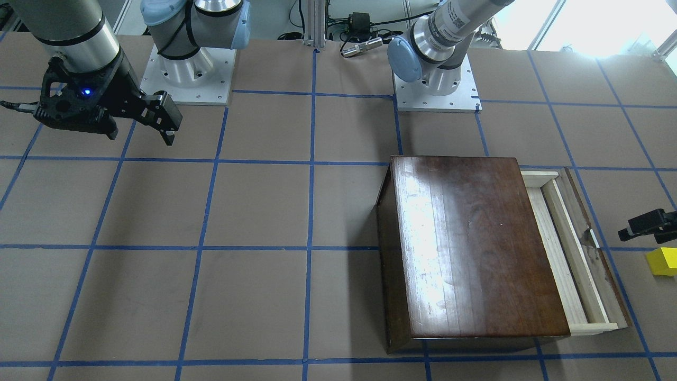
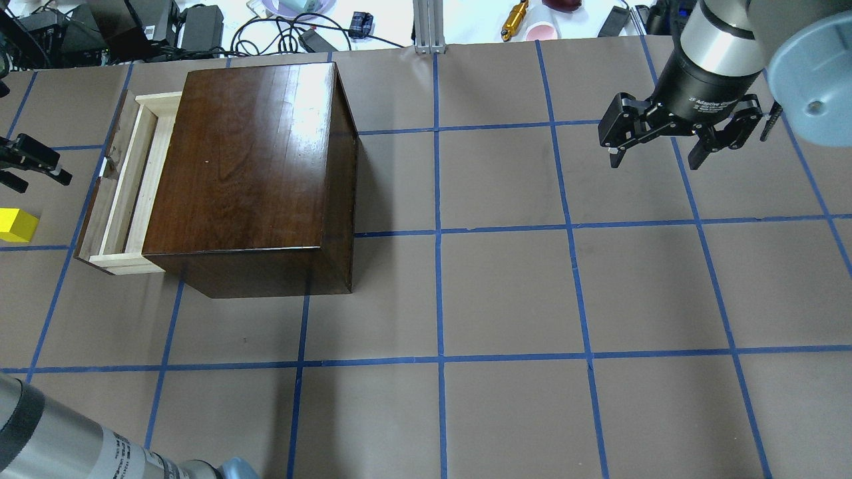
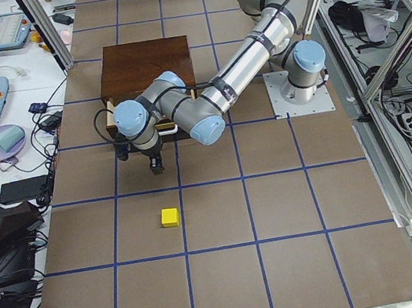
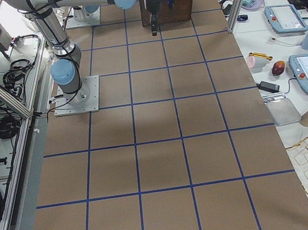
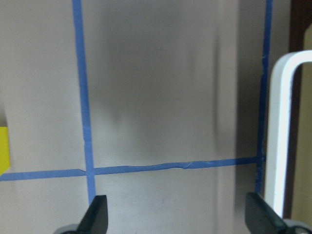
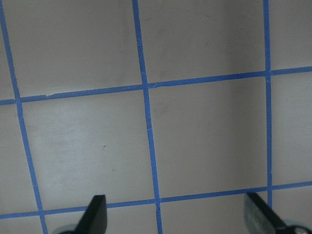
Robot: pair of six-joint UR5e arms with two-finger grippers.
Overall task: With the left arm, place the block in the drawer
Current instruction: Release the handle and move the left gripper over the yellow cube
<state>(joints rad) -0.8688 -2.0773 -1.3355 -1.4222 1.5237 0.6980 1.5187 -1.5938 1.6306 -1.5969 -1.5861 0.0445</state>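
The drawer's open gap [image 1: 557, 248] looks wider than the yellow block [image 1: 663, 261], so I expect the yellow block to fit down inside when I lower it between box and drawer front.
The yellow block [image 2: 16, 224] lies on the table to the left of the drawer; it also shows in the front view [image 1: 664, 261] and at the left edge of the left wrist view [image 5: 4, 148]. The drawer [image 2: 136, 173] stands partly pulled out of the dark wooden box [image 2: 246, 159], and what shows of its inside is empty. My left gripper [image 2: 30, 171] is open and empty. It hovers between the drawer front and the block, apart from both. My right gripper [image 2: 655, 156] is open and empty, far to the right.
The drawer's white handle [image 5: 282, 122] shows at the right of the left wrist view. Cables, power bricks and small tools [image 2: 200, 26] lie beyond the table's far edge. Blue tape lines grid the brown table.
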